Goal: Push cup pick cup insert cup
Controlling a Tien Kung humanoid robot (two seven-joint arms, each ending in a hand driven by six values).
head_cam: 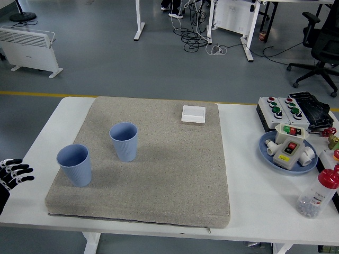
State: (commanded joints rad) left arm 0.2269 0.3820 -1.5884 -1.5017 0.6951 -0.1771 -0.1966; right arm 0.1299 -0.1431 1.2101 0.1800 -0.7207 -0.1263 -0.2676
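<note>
I see the nearer cup's wide opening (73, 155) get narrower toward its base, just like its twin. The farther cup (125, 142) will go down almost to its rim when I put it in.
Two blue ribbed cups stand upright on a beige mat (159, 174). One cup (124, 141) is near the mat's middle left. The other cup (75, 165) stands at the mat's left edge, closer to me. My left hand (13, 173) shows at the picture's left edge, level with the nearer cup and well apart from it. Its fingers are spread and hold nothing. My right hand is out of view.
A small white square box (193, 114) lies at the mat's far edge. At the right are a button box (286, 111), a blue plate (265, 151) holding switch parts, and a red-capped clear bottle (318, 194).
</note>
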